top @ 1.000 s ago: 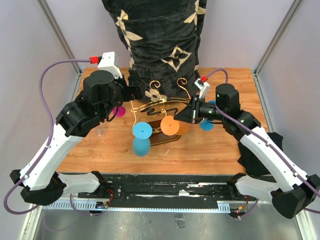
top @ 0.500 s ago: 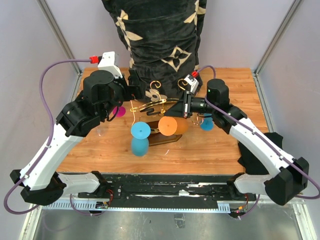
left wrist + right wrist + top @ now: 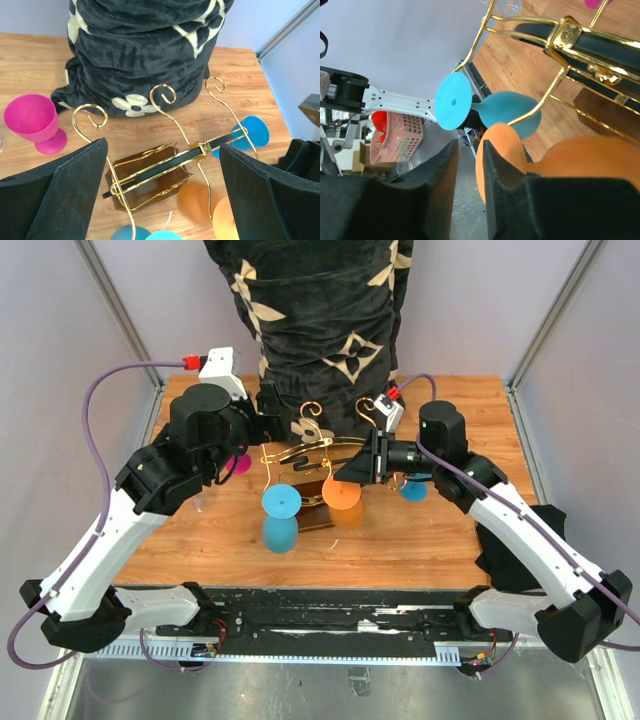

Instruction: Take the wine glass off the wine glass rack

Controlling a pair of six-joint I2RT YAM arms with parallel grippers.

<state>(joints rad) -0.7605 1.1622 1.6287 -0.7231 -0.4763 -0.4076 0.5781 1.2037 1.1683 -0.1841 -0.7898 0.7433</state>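
My right gripper is open only a narrow gap, and the orange wine glass's base (image 3: 503, 144) is outside that gap. Next, I open wider and bring both fingers around the base's edge (image 3: 480, 185) before lifting.
The gold wire wine glass rack (image 3: 300, 452) stands mid-table on its dark brown base (image 3: 326, 521). An orange wine glass (image 3: 342, 494) and a blue one (image 3: 282, 502) hang from its near arms, and another blue glass (image 3: 413, 488) stands upright on the table on the right. My right gripper (image 3: 352, 472) is right beside the orange glass. In the right wrist view its jaws (image 3: 470, 142) stand a narrow gap apart with nothing between, and the orange glass (image 3: 590, 160) lies against the outside of one finger. My left gripper (image 3: 163, 145) is wide open above the rack (image 3: 200, 148), behind it.
A rolled black cushion with cream flowers (image 3: 320, 320) stands just behind the rack. A pink glass (image 3: 238, 462) stands upright on the table left of the rack, also in the left wrist view (image 3: 30, 117). Grey walls enclose the table.
My right gripper has moved left, in against the orange glass. The orange glass has swung, its bowl now toward the near side. The left arm has barely moved.
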